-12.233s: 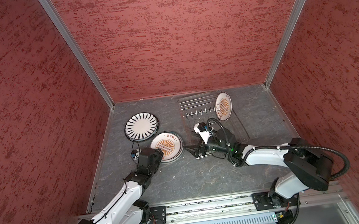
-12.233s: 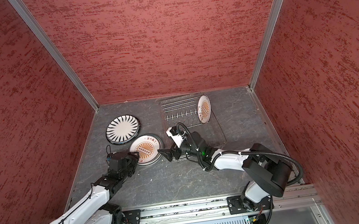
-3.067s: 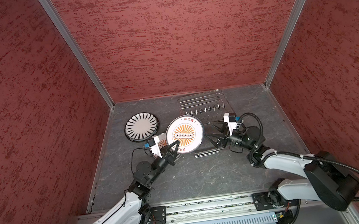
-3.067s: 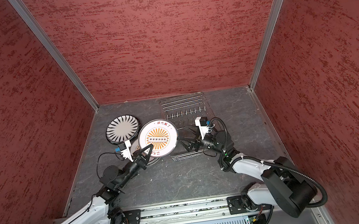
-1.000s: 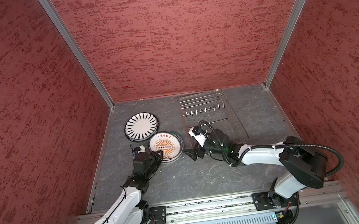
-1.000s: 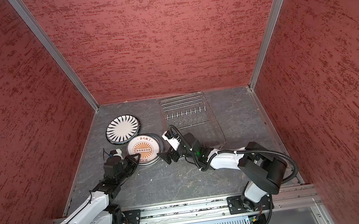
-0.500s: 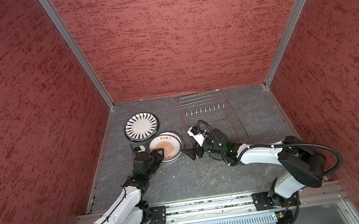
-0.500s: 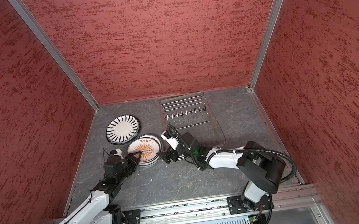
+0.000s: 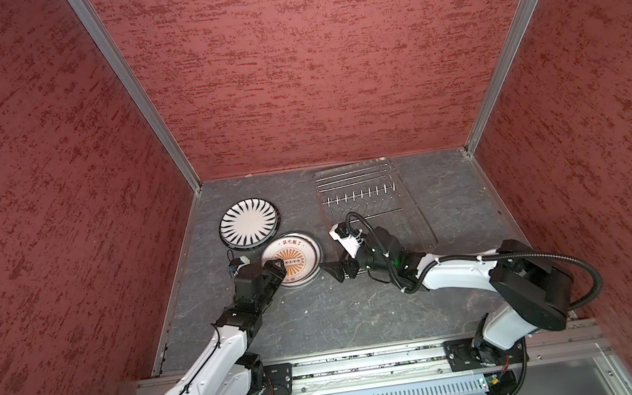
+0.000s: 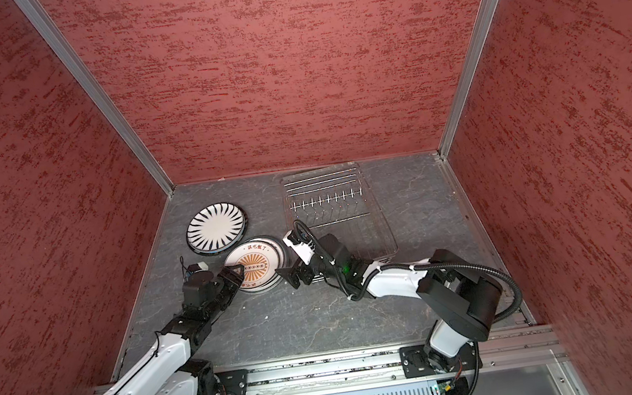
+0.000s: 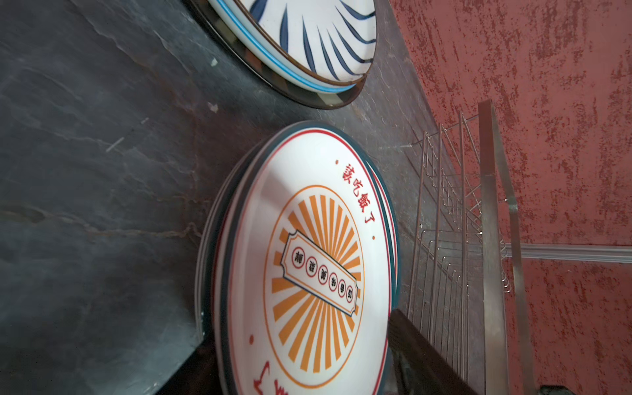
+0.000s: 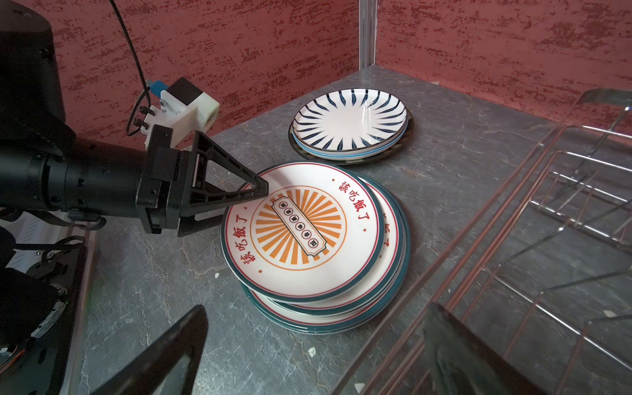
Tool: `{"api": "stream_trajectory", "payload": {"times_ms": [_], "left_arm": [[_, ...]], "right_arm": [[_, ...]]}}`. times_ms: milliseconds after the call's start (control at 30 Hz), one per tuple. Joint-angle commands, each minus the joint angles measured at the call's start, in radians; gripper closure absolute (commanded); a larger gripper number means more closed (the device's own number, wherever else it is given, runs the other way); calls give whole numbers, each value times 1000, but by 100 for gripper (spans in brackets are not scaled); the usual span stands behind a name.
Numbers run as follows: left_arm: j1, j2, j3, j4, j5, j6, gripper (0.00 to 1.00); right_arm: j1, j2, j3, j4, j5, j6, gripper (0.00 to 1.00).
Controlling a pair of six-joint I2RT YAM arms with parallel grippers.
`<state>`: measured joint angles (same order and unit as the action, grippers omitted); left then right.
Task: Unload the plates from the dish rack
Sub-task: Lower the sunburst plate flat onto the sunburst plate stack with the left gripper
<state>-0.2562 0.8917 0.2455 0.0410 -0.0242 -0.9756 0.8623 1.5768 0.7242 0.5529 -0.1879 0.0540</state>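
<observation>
The top sunburst plate (image 12: 303, 227) sticks out past the stack toward the robot's left gripper, so next the left gripper backs off the rim, closes and pushes the plate's rim (image 12: 228, 238) to centre it.
Several sunburst plates (image 9: 292, 258) (image 10: 257, 266) lie stacked on the grey floor left of the dish rack (image 9: 356, 195) (image 10: 325, 200), which holds no plates. My left gripper (image 9: 276, 269) (image 12: 239, 205) is open, its fingers straddling the near rim of the top sunburst plate (image 12: 301, 225) (image 11: 307, 273), one above and one below. My right gripper (image 9: 335, 269) (image 12: 316, 309) stands wide open and empty, low at the stack's right side by the rack's front corner. A second stack topped by a black-striped plate (image 9: 249, 221) (image 12: 350, 118) sits farther back left.
Red textured walls close in the floor on three sides, the left one close behind the striped plates (image 10: 216, 226). The rack's wires (image 12: 475, 219) (image 11: 441, 205) run just right of the right gripper. An aluminium rail (image 9: 371, 363) carries both arm bases at the front.
The left gripper's jaws have opened around the top sunburst plate, which now rests on the stack. The right gripper has stayed wide open beside the stack.
</observation>
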Motion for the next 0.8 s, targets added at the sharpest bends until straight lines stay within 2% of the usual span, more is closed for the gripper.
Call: {"api": "stream_trajectory", "payload": {"times_ms": [0,300,767], "left_arm": [[6,16,35,-15,-43,28,30],[5,31,43,-40,-117,25,29],[-31,82,72,-43,-180,32,46]], "right_arm": [[7,-6,16,4,24,-28,1],[7,3,28,-3,39,-32,1],[7,2,2,39,88,-42,1]]}}
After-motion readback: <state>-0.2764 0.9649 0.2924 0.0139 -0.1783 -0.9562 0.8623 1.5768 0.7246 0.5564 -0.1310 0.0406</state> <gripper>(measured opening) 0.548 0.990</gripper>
